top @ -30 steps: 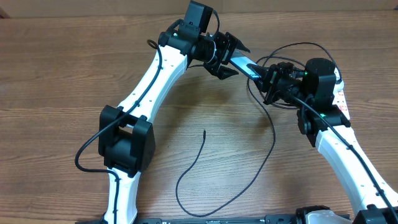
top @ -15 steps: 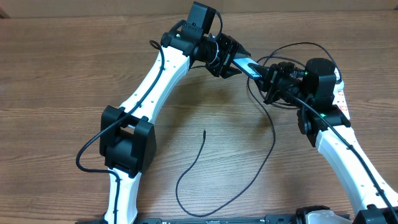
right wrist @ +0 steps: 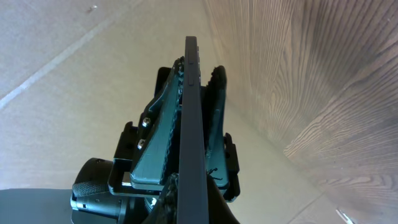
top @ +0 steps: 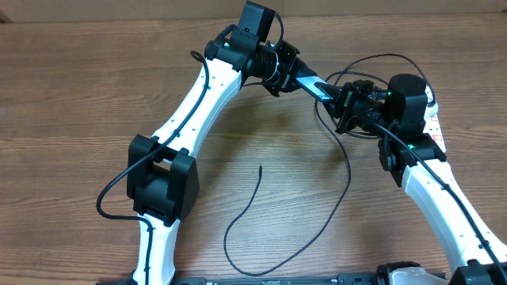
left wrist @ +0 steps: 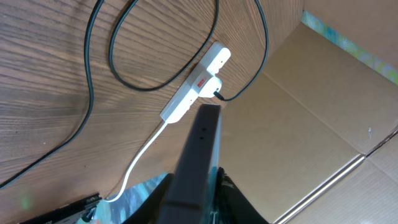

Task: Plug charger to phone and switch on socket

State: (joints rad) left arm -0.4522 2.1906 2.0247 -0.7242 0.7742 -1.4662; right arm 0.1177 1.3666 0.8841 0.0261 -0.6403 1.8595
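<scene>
I should open my right gripper, since both grippers are shut on the phone, and use it to get the charger cable's free tip while my left gripper keeps holding the phone.
The phone is held in the air between both grippers at the back of the table. My left gripper is shut on its left end and my right gripper is shut on its right end. The left wrist view shows the phone edge-on between the left fingers. The right wrist view shows it edge-on between the right fingers. The charger cable lies looped on the table, its free tip near the middle. The socket has a white plug in it, with a black cable.
In the overhead view the right arm hides most of the socket; only a white and red part shows. The socket's white cord runs toward the left wrist camera. A cardboard wall stands behind the table's far edge.
My left gripper was wide open beside the phone's left end; it has moved in a little and shut on it. The right arm, phone and cable have not moved.
</scene>
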